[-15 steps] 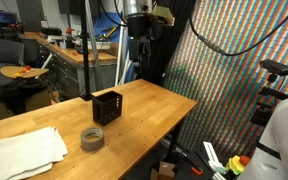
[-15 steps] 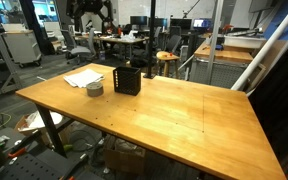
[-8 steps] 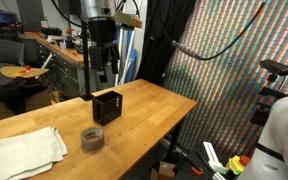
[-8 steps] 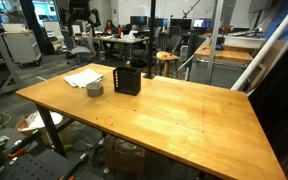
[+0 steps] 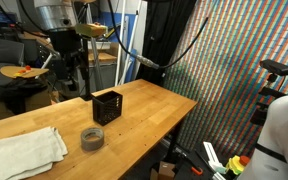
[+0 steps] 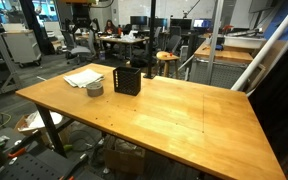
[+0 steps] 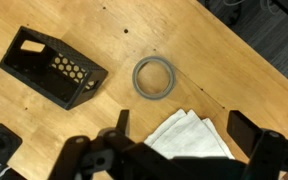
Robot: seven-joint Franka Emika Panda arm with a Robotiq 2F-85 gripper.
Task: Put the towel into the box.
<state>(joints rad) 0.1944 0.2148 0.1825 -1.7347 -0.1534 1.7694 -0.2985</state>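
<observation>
My open gripper goes on moving over the towel's middle (image 5: 26, 153) and going down until the fingers reach it, because the white towel lies clear of the tape ring.
The white towel (image 5: 24, 150) lies folded and rumpled on the wooden table, beside the grey-brown tape ring (image 5: 92, 137). The black mesh box (image 5: 107, 106) stands upright a little past the ring, with nothing visible inside it. My gripper (image 5: 76, 75) hangs high above the table, open and empty, well clear of everything. From the wrist view I look straight down: the towel (image 7: 189, 135) shows between my two fingers, with the gripper (image 7: 184, 128) far above it, the tape ring (image 7: 155, 76) just beyond and the box (image 7: 52, 68) at the upper left. Another exterior view shows the towel (image 6: 81, 77) and box (image 6: 127, 80) at the table's far corner.
A black pole (image 5: 89, 60) rises from the table just behind the box. The table edge (image 5: 174, 125) drops off close to the box on one side. Office desks, chairs and clutter stand beyond the table.
The arm has swung across the exterior view, from above and beyond the box toward the tape and towel side. The jaws stayed open; nothing on the table moved.
</observation>
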